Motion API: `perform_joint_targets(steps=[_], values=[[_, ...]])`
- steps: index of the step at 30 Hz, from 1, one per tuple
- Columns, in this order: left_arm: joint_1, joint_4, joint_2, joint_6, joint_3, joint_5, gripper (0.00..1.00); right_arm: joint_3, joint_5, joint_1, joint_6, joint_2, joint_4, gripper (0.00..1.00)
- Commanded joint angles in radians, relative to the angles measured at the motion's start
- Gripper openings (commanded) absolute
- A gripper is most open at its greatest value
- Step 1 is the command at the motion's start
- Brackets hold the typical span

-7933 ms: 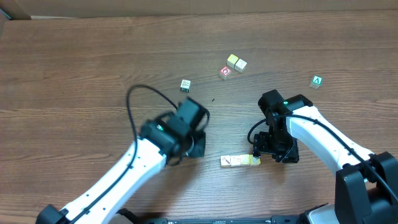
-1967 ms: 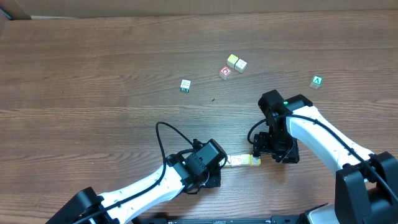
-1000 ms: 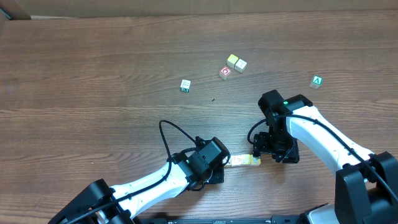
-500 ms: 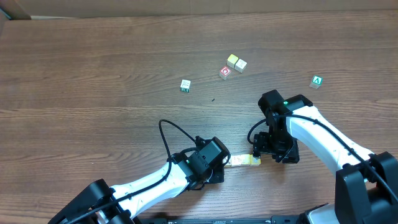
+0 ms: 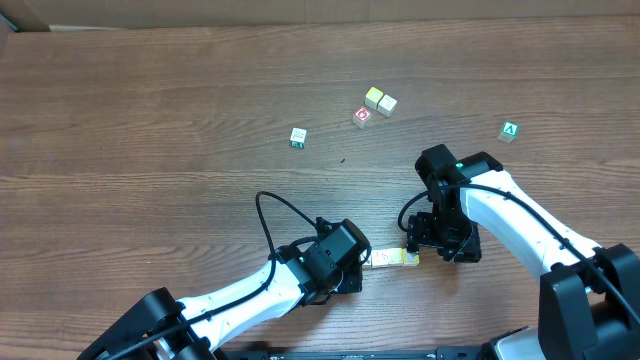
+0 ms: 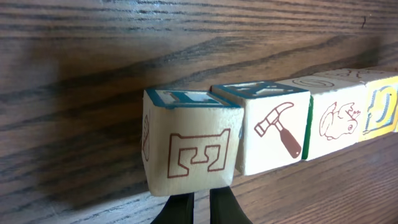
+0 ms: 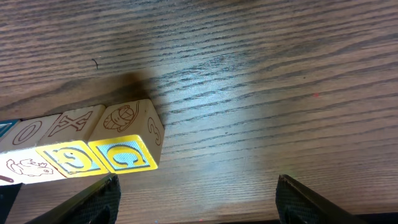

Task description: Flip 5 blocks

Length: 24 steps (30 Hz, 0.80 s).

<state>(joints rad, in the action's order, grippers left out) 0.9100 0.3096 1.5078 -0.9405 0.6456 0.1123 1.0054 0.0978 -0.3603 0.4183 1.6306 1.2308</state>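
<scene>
The E block (image 6: 189, 186) stands crooked next to the hammer block and has my left gripper's closed fingers under it. Next, I back the fingers out past the row's end (image 6: 118, 155).
Several pale wooden blocks (image 5: 389, 259) lie in a tight row near the table's front. In the left wrist view the row's end block shows a red E (image 6: 193, 152), then come a hammer block (image 6: 274, 127), an animal block (image 6: 336, 121) and a yellow-framed block (image 6: 380, 104). My left gripper (image 6: 199, 208) is shut, its tips against the E block's lower edge. In the overhead view the left gripper (image 5: 357, 265) sits at the row's left end. The right gripper (image 7: 199, 199) stands open by the G block (image 7: 129, 146) at the row's right end, with nothing between its fingers.
Two pale cubes (image 5: 380, 100) sit touching at the back, with a red-faced cube (image 5: 362, 116) beside them. A white-and-green cube (image 5: 298, 137) lies further left. A green cube with a white A (image 5: 510, 130) is at the back right.
Nothing has visibly moved in the last second. Well before that, the left arm came from mid-table down to the row's left end.
</scene>
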Motion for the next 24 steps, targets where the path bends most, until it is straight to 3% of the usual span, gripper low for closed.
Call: perform_joint_targets(steps=[1, 7, 15, 24], values=[[0.002, 0.003, -0.009, 0.011, -0.007, 0.016, 0.04, -0.006, 0.002, 0.003, 0.0, -0.002, -0.002, 0.8], [0.042, 0.063, -0.142, 0.02, -0.007, -0.024, 0.04, -0.006, 0.002, 0.003, 0.0, -0.002, 0.002, 0.8], [0.01, 0.324, -0.296, 0.012, -0.007, -0.235, 0.04, -0.006, 0.002, 0.003, 0.0, -0.002, 0.001, 0.8], [-0.102, 0.26, -0.195, 0.098, -0.007, -0.203, 0.04, -0.006, 0.002, 0.003, 0.0, -0.002, 0.002, 0.8]])
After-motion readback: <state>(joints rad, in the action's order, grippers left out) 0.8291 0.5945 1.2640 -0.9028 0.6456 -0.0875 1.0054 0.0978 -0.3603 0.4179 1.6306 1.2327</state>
